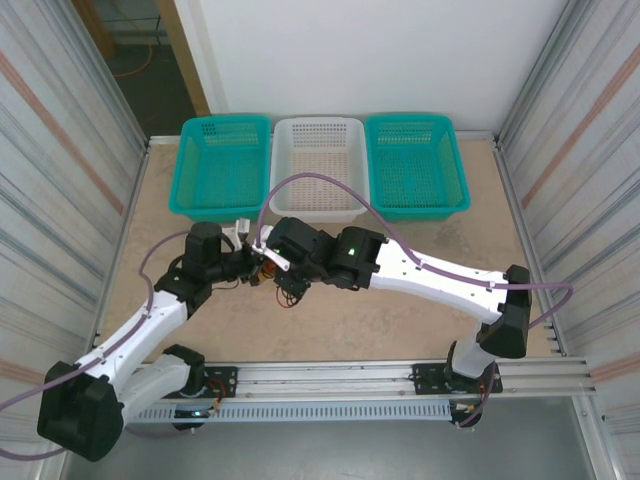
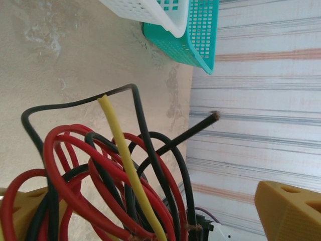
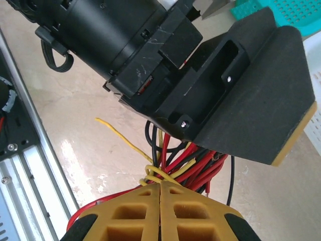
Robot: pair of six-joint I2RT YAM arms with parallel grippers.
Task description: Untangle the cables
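The yellow cable winds (image 3: 159, 173) around the red and black cables. My left gripper should hold the cable bunch (image 3: 201, 169) while my right gripper pulls the yellow cable away.
The cables (image 2: 115, 186) are a tangled bunch of red, black and yellow wires, held above the table where the two arms meet (image 1: 286, 288). My left gripper (image 2: 150, 206) stands open, its yellow fingers (image 2: 288, 208) wide apart with the bunch lying between them. One black end (image 2: 200, 125) and one yellow end (image 2: 108, 113) stick up out of the bunch. My right gripper (image 3: 160, 188) is shut, its yellow fingertips pinching yellow and red strands of the cables (image 3: 193, 163). The left gripper's dark finger (image 3: 261, 85) hangs just above that bunch.
Three baskets line the far edge: teal (image 1: 222, 165), white (image 1: 318, 160) and teal (image 1: 415, 160). Corrugated walls close in both sides. A metal rail (image 1: 350, 385) runs along the near edge. Lilac hoses (image 1: 330, 185) arch over the arms.
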